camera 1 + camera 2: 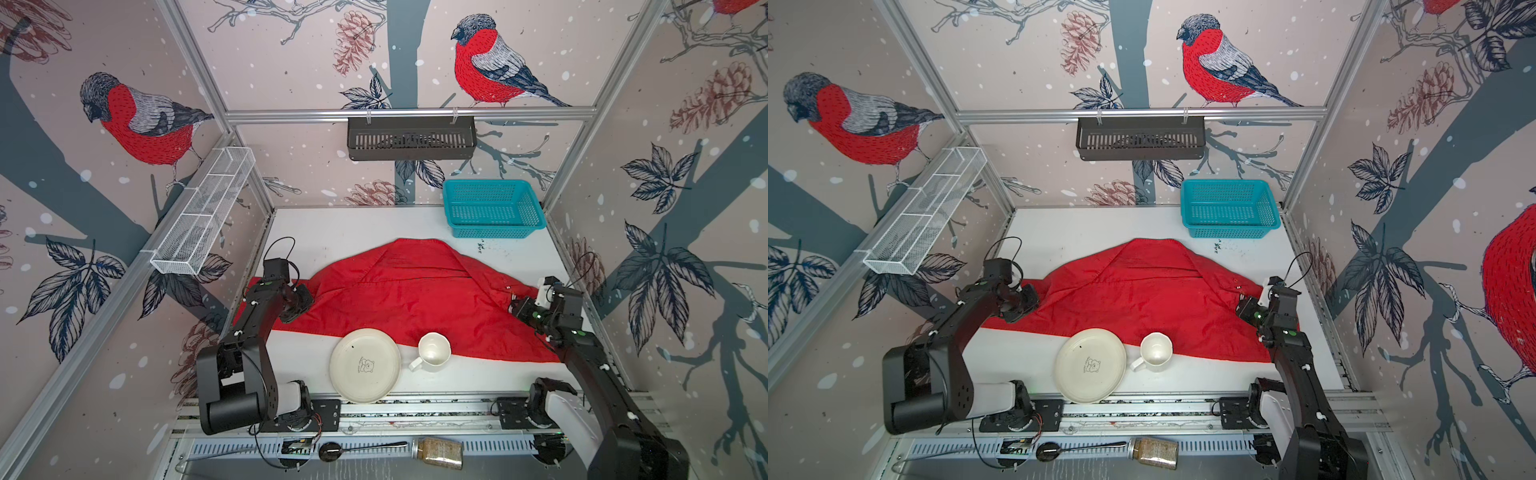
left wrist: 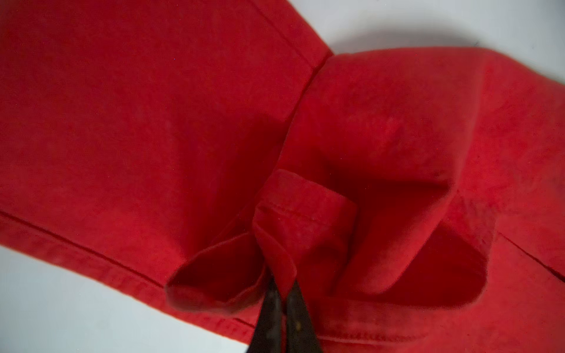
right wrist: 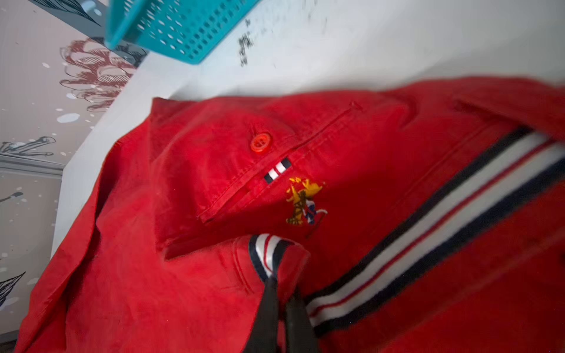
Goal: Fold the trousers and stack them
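Observation:
The red trousers' middle (image 1: pixel 418 249) bulges toward the back. My left gripper and my right gripper should move both ends (image 1: pixel 521 289) back and pull the trousers straight.
The bright red trousers (image 1: pixel 409 299) (image 1: pixel 1142 291) lie spread across the middle of the white table in both top views, humped toward the back. My left gripper (image 1: pixel 306 300) (image 1: pixel 1030 300) sits at their left end, shut on a folded hem of the red fabric (image 2: pixel 282 266). At the right end my right gripper (image 1: pixel 516 306) (image 1: pixel 1243 305) is shut on the waist edge, pinching the white, red and dark striped band (image 3: pixel 269 256). A red button (image 3: pixel 260 142) and a yellow embroidered logo (image 3: pixel 302 201) show near that grip.
A white plate (image 1: pixel 365 365) and a white mug (image 1: pixel 433 350) stand at the front, overlapping the trousers' front edge. A teal basket (image 1: pixel 492 208) sits at the back right. A black shelf (image 1: pixel 410 138) and a white wire rack (image 1: pixel 203 212) hang on the walls. A spoon (image 1: pixel 357 449) and a jar (image 1: pixel 441 452) lie below the front rail.

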`<state>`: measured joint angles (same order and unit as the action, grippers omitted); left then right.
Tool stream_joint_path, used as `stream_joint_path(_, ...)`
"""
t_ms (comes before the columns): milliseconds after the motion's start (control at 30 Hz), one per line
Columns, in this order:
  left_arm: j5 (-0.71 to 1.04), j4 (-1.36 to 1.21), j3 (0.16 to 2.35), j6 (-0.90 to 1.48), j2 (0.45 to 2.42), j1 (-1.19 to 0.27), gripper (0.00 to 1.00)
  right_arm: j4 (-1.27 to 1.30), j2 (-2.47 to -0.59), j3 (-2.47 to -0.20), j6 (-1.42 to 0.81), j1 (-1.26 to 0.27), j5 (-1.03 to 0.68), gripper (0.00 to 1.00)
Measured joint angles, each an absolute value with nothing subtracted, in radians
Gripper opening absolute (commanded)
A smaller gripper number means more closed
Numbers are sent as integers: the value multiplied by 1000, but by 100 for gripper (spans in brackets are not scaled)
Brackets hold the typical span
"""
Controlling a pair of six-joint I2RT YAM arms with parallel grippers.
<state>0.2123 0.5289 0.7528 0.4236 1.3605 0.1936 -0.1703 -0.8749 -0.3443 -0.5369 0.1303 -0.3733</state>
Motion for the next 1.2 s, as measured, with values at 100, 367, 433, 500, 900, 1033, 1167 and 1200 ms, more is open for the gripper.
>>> stream_joint_path(100, 232, 482, 731, 441, 1393, 189, 0, -119, -929, -302, -557, 99, -343, 2)
stream_joint_path(367, 263, 411, 770, 448, 1538, 174, 0, 7, -1116, -320, -571, 98, -305, 1)
stream_joint_path(433, 273, 384, 797, 448, 1576, 171, 0, 45, -1166, -341, -569, 112, -303, 1)
stream_joint_path(500, 282, 367, 826, 448, 1611, 168, 0, 56, -1208, -374, -564, 118, -300, 1)
stream_joint_path(900, 266, 366, 1039, 456, 1781, 150, 0, 83, -1416, -660, -450, 216, -296, 1)
stream_joint_path(1033, 228, 407, 1108, 455, 1793, 145, 0, 83, -1471, -751, -409, 245, -329, 1)
stream_joint_path(1167, 172, 439, 1194, 455, 1777, 145, 0, 76, -1472, -833, -380, 270, -367, 1)
stream_joint_path(1200, 158, 441, 1215, 455, 1768, 145, 0, 73, -1464, -857, -364, 273, -369, 2)
